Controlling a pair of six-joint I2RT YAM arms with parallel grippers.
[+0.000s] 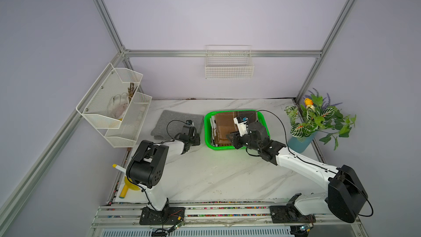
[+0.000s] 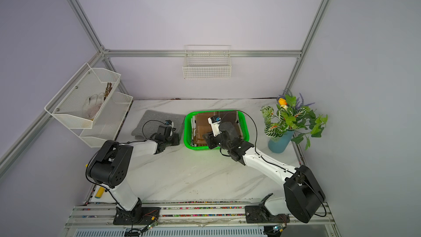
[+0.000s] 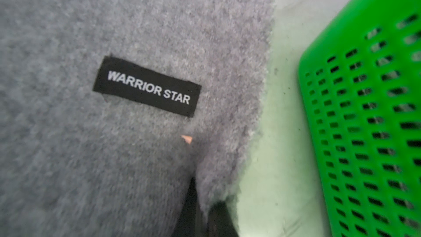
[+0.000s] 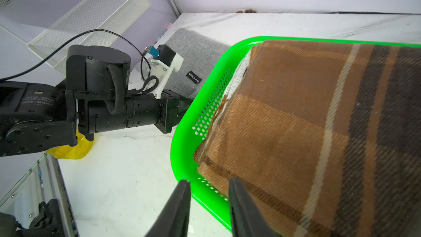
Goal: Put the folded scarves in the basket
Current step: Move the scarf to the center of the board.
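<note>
The robot's left gripper is holding the scarf's near corner (image 3: 219,182) and the marble before it (image 1: 199,162) is open, so the robot should keep pulling the scarf nearer until the scarf is clear of the basket.
The grey folded scarf (image 1: 175,121) (image 2: 157,119) (image 3: 136,30) (image 4: 196,51) lies flat on the marble table, just left of the green basket (image 1: 207,131) (image 2: 187,131) (image 3: 364,110) (image 4: 186,137). It carries a black label. My left gripper (image 1: 197,139) (image 2: 176,139) (image 3: 205,192) (image 4: 185,100) is shut on the scarf's near right corner, beside the basket's left wall. A brown plaid cloth (image 1: 224,124) (image 4: 296,110) fills the basket. My right gripper (image 1: 230,138) (image 2: 206,137) (image 4: 210,180) hovers part open above the basket.
A white mesh two-tier rack (image 1: 114,106) hangs at the left. On the back wall is a white wire basket (image 1: 229,64). A blue vase with plants (image 1: 303,140) stands right of the green basket. A yellow object (image 1: 127,185) sits by the left arm's base.
</note>
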